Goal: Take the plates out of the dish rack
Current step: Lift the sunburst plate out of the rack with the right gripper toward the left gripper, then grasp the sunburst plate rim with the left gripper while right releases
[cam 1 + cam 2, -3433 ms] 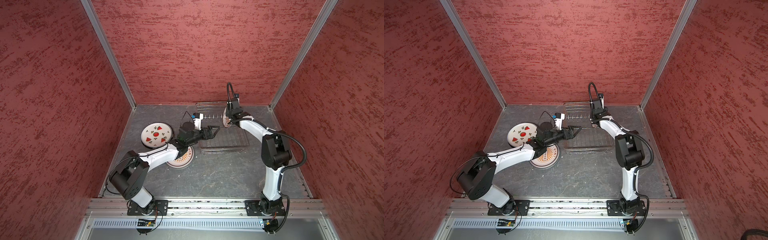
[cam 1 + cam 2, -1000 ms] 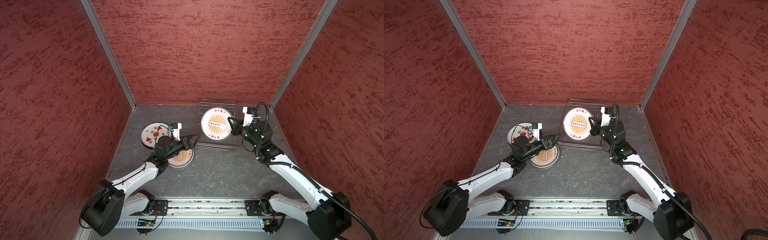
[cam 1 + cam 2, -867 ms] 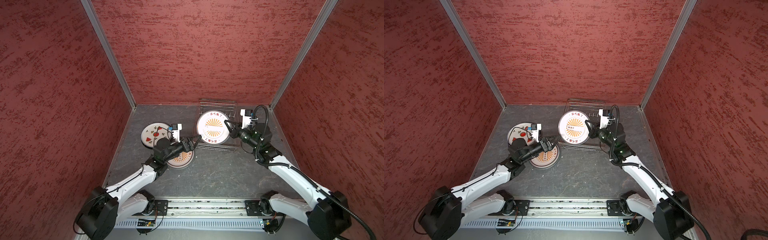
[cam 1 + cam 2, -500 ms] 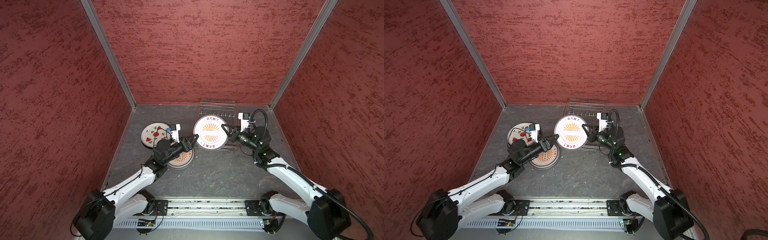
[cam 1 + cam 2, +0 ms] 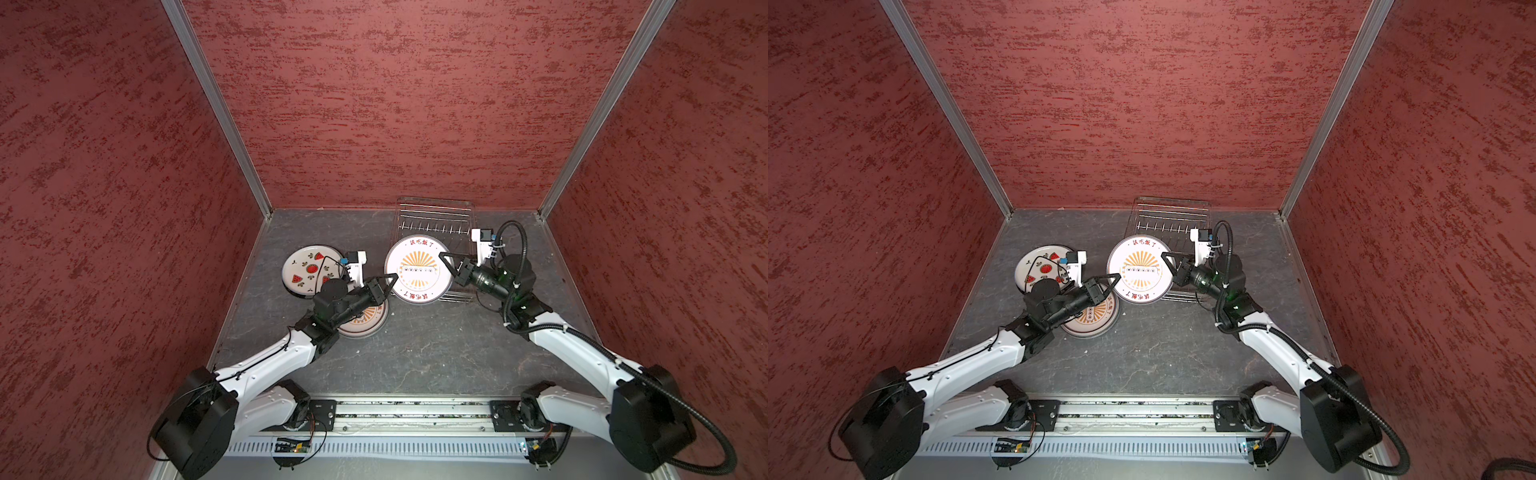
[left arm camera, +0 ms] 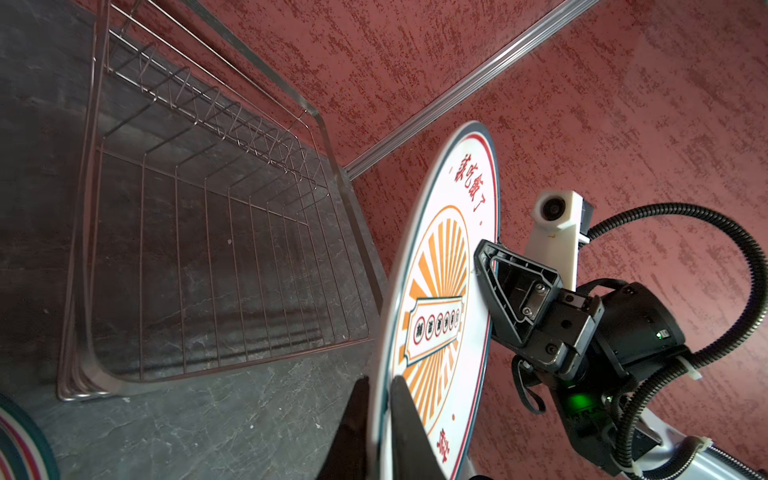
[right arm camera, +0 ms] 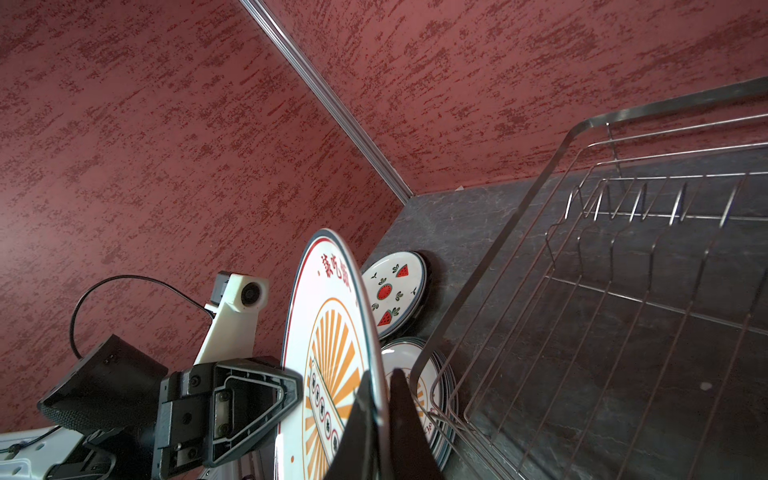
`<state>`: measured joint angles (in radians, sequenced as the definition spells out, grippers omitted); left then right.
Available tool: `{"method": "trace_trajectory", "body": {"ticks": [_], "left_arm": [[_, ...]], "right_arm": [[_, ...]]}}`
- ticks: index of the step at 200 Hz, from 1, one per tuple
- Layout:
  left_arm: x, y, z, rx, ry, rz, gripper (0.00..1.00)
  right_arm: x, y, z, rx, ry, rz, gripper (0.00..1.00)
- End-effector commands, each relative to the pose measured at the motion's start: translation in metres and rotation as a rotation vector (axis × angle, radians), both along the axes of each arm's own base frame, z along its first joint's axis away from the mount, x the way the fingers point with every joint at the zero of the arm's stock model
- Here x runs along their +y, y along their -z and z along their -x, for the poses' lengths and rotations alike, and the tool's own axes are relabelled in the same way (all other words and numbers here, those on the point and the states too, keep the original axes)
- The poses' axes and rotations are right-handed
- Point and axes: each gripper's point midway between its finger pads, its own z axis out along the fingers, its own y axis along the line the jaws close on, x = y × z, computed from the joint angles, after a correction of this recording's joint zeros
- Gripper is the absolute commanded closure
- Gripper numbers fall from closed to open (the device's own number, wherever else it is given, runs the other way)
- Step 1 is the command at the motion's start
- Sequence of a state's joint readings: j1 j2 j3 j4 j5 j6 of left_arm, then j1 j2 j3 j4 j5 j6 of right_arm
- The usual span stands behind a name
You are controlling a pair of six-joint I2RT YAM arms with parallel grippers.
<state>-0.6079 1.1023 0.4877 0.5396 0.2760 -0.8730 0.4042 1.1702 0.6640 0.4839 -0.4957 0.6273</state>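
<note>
The robot's two grippers are both holding the sunburst plate's rim (image 5: 443,263), so next the right gripper lets go and moves away before the left gripper puts the plate down on the sunburst stack (image 5: 368,321).
A white plate with an orange sunburst print (image 5: 417,270) (image 5: 1140,270) hangs in the air over the front left corner of the dish rack (image 5: 434,208) (image 5: 1171,203), face up towards the camera head. My left gripper (image 5: 392,276) (image 6: 380,382) is shut on its left rim. My right gripper (image 5: 442,255) (image 7: 380,376) is shut on the opposite rim. The rack (image 6: 208,249) (image 7: 582,291) holds no plates. A watermelon plate (image 5: 305,268) (image 7: 395,286) and a stack topped by a second sunburst plate (image 5: 365,322) (image 7: 432,386) lie on the table to the left.
Red textured walls close the table in at the back and on both sides. The rack stands against the back wall. A metal rail (image 5: 415,409) carrying both arm bases runs along the table's front edge.
The right arm has carried the sunburst plate forward and to the left, off the rack. The left gripper was open beside the plate and has shut on its left rim.
</note>
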Motion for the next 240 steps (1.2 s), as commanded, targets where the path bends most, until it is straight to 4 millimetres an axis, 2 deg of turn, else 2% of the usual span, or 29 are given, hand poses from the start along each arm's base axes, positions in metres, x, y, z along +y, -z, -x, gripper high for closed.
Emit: {"method": "trace_trajectory", "body": {"ticks": [1,23,81,93,124,126,128,162,172,209,240], "left_arm": [[-0.005,-0.003,0.005,-0.015,0.03,0.01,0.93],[-0.006,-0.004,0.006,-0.013,0.033,0.016,0.98],[-0.005,-0.008,0.006,0.001,0.023,0.035,1.0],[-0.005,-0.01,0.006,0.002,0.022,0.039,1.0],[0.0,-0.017,0.007,-0.011,0.005,0.054,1.0],[0.001,-0.018,0.007,-0.013,0.003,0.054,1.0],[0.001,-0.019,0.007,-0.015,0.0,0.055,1.0],[0.018,-0.022,0.007,-0.013,-0.048,0.057,1.0],[0.027,-0.016,0.005,0.015,-0.077,0.043,1.0],[0.064,-0.011,0.002,0.059,-0.159,0.062,1.0],[0.088,-0.01,0.005,0.078,-0.213,0.067,1.0]], "right_arm": [[-0.002,-0.018,0.004,-0.075,0.001,-0.029,1.0],[-0.002,-0.013,0.002,-0.077,0.008,-0.013,1.0],[0.004,-0.008,0.006,-0.067,-0.038,-0.022,0.71],[0.005,-0.007,0.008,-0.069,-0.05,-0.019,0.59],[0.008,-0.006,0.01,-0.063,-0.067,-0.012,0.11],[0.008,-0.006,0.01,-0.06,-0.065,-0.011,0.04],[0.008,-0.006,0.009,-0.057,-0.061,-0.01,0.02],[0.005,-0.003,0.006,-0.045,-0.029,-0.002,0.01],[0.006,-0.002,0.007,-0.048,-0.035,-0.002,0.01],[0.012,-0.001,0.006,-0.05,-0.037,0.005,0.01],[0.025,0.001,0.008,-0.064,-0.026,0.054,0.01]]}}
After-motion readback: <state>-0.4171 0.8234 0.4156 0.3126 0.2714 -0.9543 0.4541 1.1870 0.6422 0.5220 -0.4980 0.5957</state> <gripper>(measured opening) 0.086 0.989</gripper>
